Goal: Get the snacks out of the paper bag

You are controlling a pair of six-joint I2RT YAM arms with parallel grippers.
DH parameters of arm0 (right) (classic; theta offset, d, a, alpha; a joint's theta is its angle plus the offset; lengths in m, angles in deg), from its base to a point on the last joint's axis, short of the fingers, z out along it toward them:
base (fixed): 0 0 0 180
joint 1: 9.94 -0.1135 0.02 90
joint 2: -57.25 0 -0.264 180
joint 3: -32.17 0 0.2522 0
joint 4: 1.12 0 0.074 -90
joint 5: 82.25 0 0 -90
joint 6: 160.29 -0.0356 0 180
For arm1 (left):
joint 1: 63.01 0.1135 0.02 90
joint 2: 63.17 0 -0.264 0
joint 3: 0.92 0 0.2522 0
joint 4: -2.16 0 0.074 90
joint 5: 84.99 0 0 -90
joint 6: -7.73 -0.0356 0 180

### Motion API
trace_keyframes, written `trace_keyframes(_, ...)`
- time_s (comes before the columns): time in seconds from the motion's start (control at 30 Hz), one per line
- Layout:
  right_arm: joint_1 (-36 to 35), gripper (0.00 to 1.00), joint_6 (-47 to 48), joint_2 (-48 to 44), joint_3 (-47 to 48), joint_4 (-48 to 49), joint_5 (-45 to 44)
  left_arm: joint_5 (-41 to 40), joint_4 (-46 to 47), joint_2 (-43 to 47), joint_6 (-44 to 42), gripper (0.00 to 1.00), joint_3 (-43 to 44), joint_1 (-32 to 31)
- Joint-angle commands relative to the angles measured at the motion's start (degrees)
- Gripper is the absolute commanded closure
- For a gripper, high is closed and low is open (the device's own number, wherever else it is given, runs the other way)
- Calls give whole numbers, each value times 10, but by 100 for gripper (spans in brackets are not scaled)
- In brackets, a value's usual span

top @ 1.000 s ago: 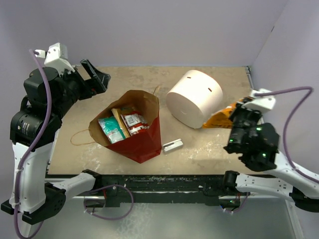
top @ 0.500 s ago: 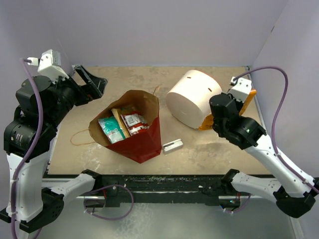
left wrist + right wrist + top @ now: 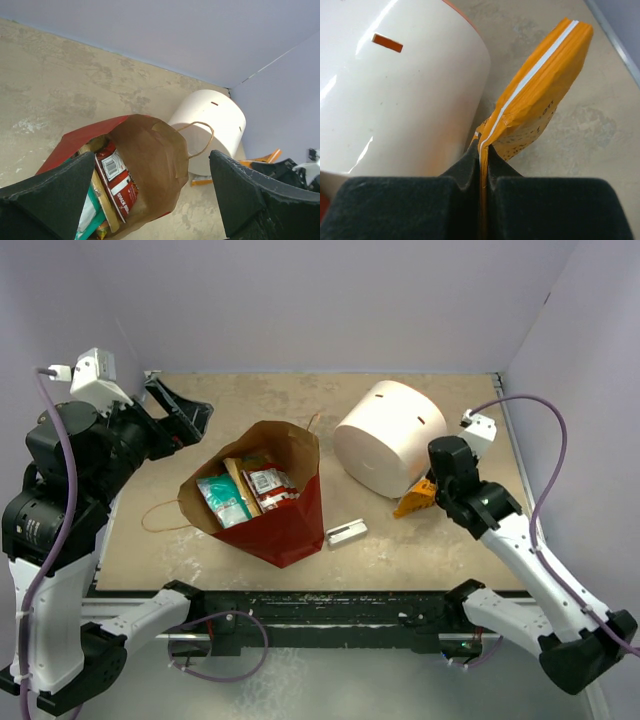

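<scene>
The orange snack in my right gripper is stuck against the white cylinder's lower edge (image 3: pixel 402 496), so next I pull the snack free and put it down on the open front area (image 3: pixel 440 546).
The paper bag (image 3: pixel 285 525) stands upright, red outside and brown inside, with its mouth open upward. A teal snack (image 3: pixel 222 498) and a red snack (image 3: pixel 268 484) show inside it. My left gripper (image 3: pixel 185 412) hovers open behind and to the left of the bag, holding nothing. From the left wrist, the gripper (image 3: pixel 152 155) frames the bag (image 3: pixel 150 145) and the red snack (image 3: pixel 117 181). My right gripper (image 3: pixel 432 490) is shut on an orange snack (image 3: pixel 413 504) beside the white cylinder. In the right wrist view the gripper (image 3: pixel 482 152) pinches the orange snack (image 3: pixel 542 95) by its sealed edge.
A big white cylinder (image 3: pixel 390 435) lies on its side right of the bag, close to my right gripper; it also appears as the white cylinder (image 3: pixel 395 90). A small grey metal bracket (image 3: pixel 346 533) rests near the front edge. The bag's twine handle (image 3: pixel 160 515) trails left.
My right arm has swung in from the far right, and the orange snack it holds now sits at the cylinder's near right side. My left arm shifted slightly left, still open.
</scene>
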Motion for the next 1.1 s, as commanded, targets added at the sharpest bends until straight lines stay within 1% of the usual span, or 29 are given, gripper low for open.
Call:
trace_keyframes(0.0, 65, 100, 5, 39, -9, 114, 118, 11, 11, 4, 13, 1, -5, 0)
trace_keyframes(0.23, 129, 100, -9, 100, -27, 166, 224, 21, 8, 8, 20, 1, -13, 0)
trace_keyframes(0.47, 134, 100, -26, 161, -25, 244, 302, 28, 12, 12, 28, 1, -25, 1)
trace_keyframes(0.6, 134, 100, -43, 219, 5, 284, 345, 30, 11, 14, 28, 1, -29, 1)
trace_keyframes(0.63, 134, 100, -50, 236, 28, 289, 351, 30, 11, 14, 28, 1, -30, 0)
trace_keyframes(0.77, 134, 100, -65, 302, 69, 324, 389, 34, 16, 10, 28, 1, -31, 0)
trace_keyframes(0.83, 134, 100, -67, 332, 97, 326, 400, 39, 21, 5, 27, 1, -31, 1)
trace_keyframes(0.93, 134, 100, -57, 358, 135, 303, 416, 49, 27, -2, 27, 1, -30, 1)
trace_keyframes(1.0, 134, 100, -35, 350, 144, 287, 407, 54, 31, -6, 28, 1, -29, 1)
trace_keyframes(1.07, 134, 100, -14, 324, 144, 257, 386, 58, 34, -9, 28, 1, -29, 1)
